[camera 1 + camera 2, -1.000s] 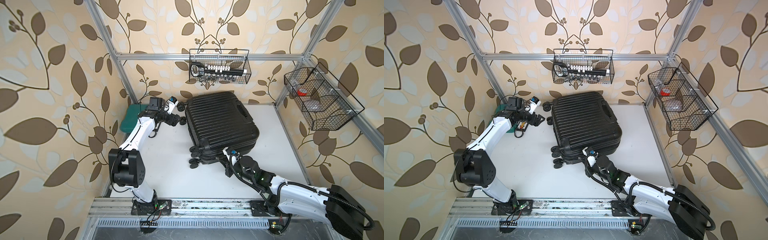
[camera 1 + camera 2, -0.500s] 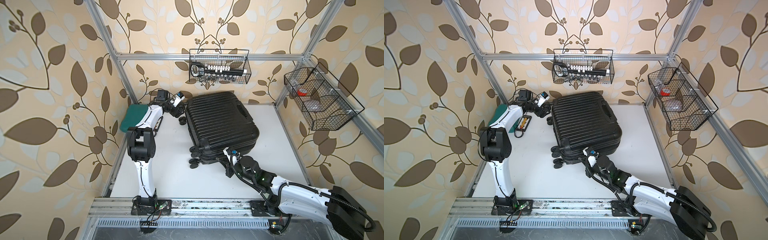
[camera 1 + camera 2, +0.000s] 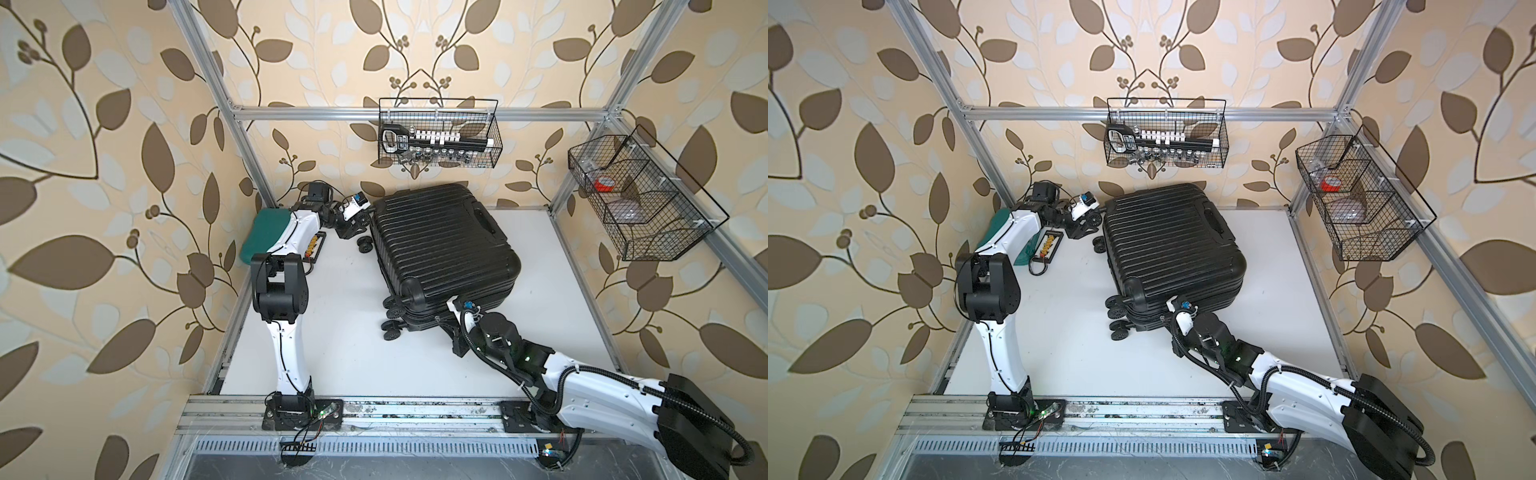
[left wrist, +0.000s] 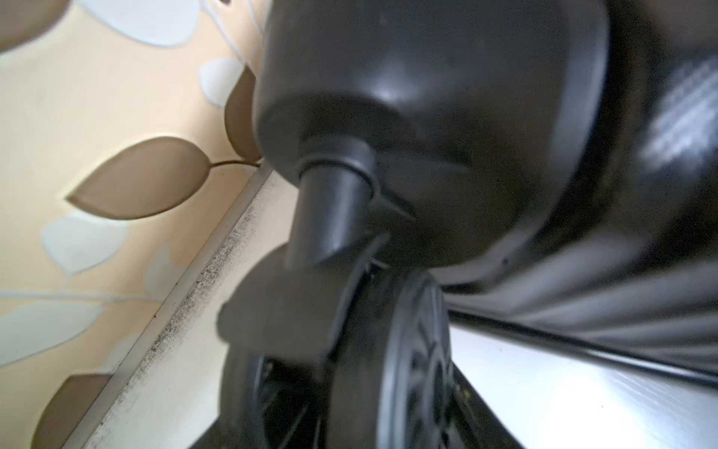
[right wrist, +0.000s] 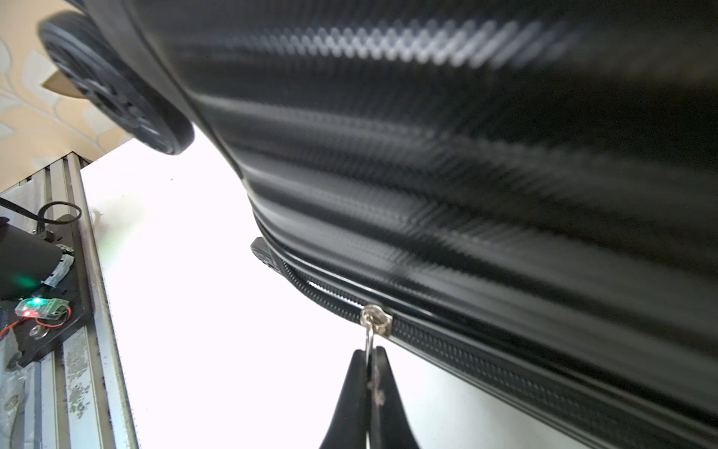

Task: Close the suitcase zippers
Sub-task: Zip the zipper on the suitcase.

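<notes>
The caster wheel (image 4: 400, 359) is crooked in my left gripper. Next, I open the gripper, close it straight over the caster wheel's fork (image 4: 295, 303), and turn the slanting suitcase around.
The black ribbed suitcase (image 3: 440, 245) (image 3: 1171, 245) lies flat on the white table. Along its near side runs the zipper track (image 5: 485, 357), with a silvery slider (image 5: 375, 317) on it. My right gripper (image 5: 369, 352) (image 3: 442, 322) is shut on the slider's pull tab (image 5: 368, 338). My left gripper (image 3: 361, 222) (image 3: 1090, 220) sits at the case's far left corner. There a caster wheel (image 4: 408, 350) fills the space between its fingers (image 4: 480, 412). The view is too blurred to show whether they press on the wheel.
A teal case (image 3: 266, 226) and a small tray of coloured bits (image 3: 314, 249) lie under the left arm by the left wall. Wire baskets hang on the back wall (image 3: 438, 133) and the right wall (image 3: 640, 199). More caster wheels (image 3: 392, 328) stick out near the right gripper.
The left arm has come down and its gripper has moved right to the suitcase's far left wheel, its jaws narrowing. The right gripper has stayed on the pull tab.
</notes>
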`<state>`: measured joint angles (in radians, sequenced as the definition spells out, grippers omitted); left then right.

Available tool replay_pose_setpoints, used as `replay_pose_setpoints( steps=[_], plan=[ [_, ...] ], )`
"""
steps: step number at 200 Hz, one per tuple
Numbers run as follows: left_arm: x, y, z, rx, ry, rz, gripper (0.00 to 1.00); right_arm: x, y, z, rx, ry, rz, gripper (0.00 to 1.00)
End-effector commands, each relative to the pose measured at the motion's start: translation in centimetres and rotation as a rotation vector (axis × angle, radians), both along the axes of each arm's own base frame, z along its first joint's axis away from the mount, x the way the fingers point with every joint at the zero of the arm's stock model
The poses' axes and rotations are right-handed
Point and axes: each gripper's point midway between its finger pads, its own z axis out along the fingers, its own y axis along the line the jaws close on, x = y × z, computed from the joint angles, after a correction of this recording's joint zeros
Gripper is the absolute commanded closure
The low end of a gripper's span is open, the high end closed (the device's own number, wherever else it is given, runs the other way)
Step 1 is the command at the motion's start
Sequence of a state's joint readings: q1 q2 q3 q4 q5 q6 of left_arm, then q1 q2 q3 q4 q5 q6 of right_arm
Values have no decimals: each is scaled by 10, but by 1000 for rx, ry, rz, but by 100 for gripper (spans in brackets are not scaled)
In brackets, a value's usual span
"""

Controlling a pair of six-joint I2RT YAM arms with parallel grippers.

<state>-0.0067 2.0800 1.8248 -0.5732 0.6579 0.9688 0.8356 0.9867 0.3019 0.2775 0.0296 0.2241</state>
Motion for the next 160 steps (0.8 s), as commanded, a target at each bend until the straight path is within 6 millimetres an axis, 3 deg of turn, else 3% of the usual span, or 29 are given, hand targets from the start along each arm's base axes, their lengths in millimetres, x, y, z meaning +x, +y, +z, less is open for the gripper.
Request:
replay_pose_setpoints(
  steps=[1,27,37,74,101,160],
  plan=[
    [-45,-28,37,-70,-1,-130,42,2,1,3,8,5,-7,100],
    [-76,-31,43,-119,50,-120,42,1,-1,0,-4,6,-9,100],
    [-79,-29,43,-125,41,-84,37,1,-1,0,-5,5,-8,100],
    [-55,-4,46,-131,36,109,24,-2,-2,0,3,7,-1,100],
    [-42,12,43,-113,104,204,23,-2,-4,1,14,10,-10,100],
    [-11,28,49,-49,22,261,19,-3,-6,5,22,1,-16,100]
  ],
)
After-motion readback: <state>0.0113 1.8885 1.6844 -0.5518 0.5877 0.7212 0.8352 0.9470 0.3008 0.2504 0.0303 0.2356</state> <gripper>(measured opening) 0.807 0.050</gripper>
